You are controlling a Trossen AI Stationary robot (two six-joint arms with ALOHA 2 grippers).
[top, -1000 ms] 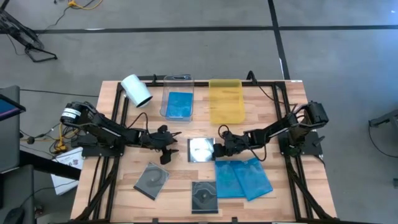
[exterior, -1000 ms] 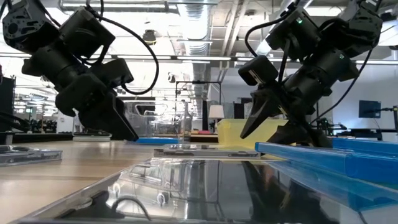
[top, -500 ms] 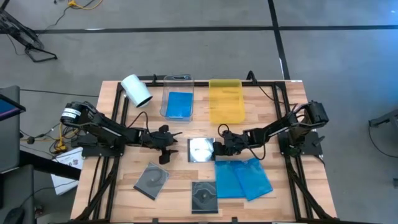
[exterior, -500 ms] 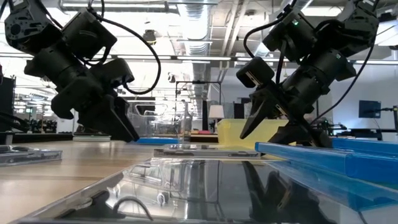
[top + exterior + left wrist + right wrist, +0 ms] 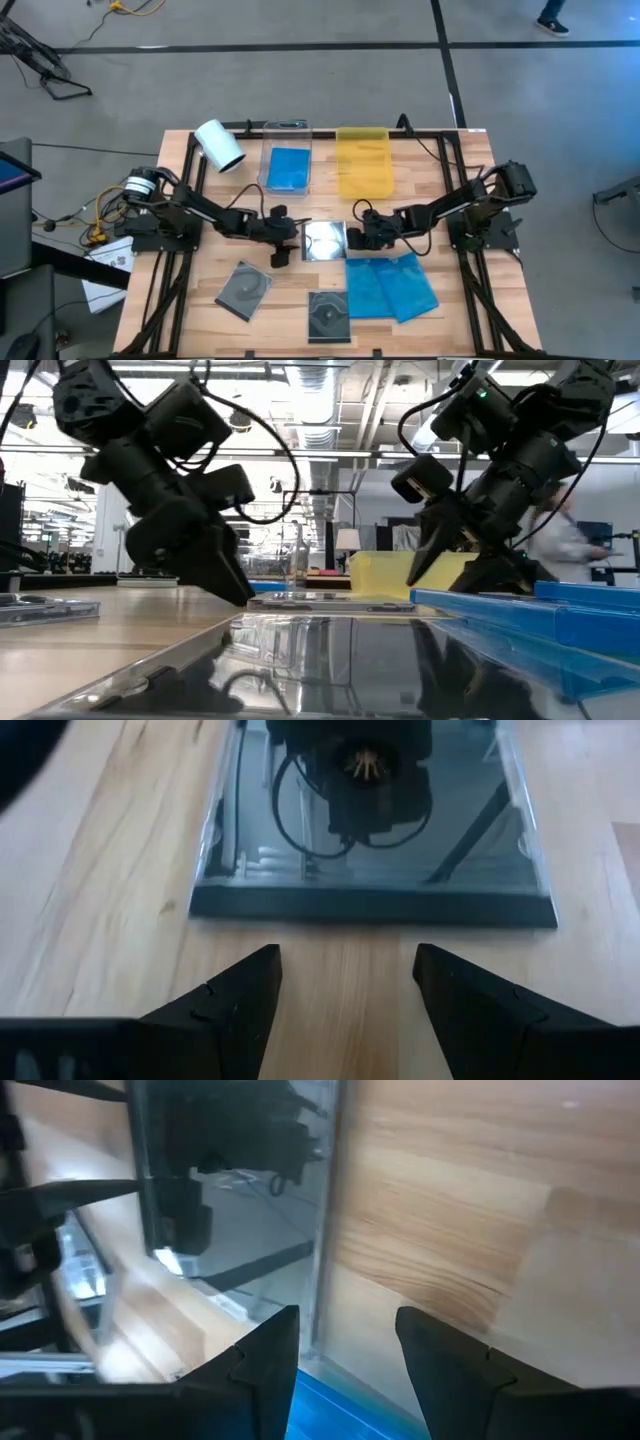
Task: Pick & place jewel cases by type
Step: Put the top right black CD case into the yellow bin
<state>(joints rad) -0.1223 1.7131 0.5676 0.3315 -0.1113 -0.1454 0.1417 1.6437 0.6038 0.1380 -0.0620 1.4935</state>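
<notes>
Next, my right gripper needs to move farther in over the clear jewel case (image 5: 328, 1230), toward my left gripper, since its fingers are still only at that case's near side edge (image 5: 312, 1352).
A clear jewel case (image 5: 323, 240) with a shiny dark grey surface lies flat at mid-table. My left gripper (image 5: 286, 242) stands open just off its left edge; in the left wrist view the case's dark spine (image 5: 370, 906) lies ahead of the open fingers (image 5: 345, 982), apart from them. My right gripper (image 5: 352, 238) is open at the case's right edge (image 5: 322, 1230), slanting down, its fingers on either side of that edge near a corner. Two blue jewel cases (image 5: 391, 285) lie near right, two dark grey ones (image 5: 245, 288) (image 5: 328, 315) near left. Another blue case (image 5: 288, 168) lies in the clear tray.
A clear tray (image 5: 286, 130) and a yellow tray (image 5: 363, 163) stand side by side at the far middle. A white roll (image 5: 218, 145) lies at the far left corner. Bare wood shows left of the left gripper and at the far right.
My left gripper has moved toward the table's right edge and slightly down, closing in on the clear case's left edge, still open. The right gripper has stayed nearly where it was. The cases have not moved.
</notes>
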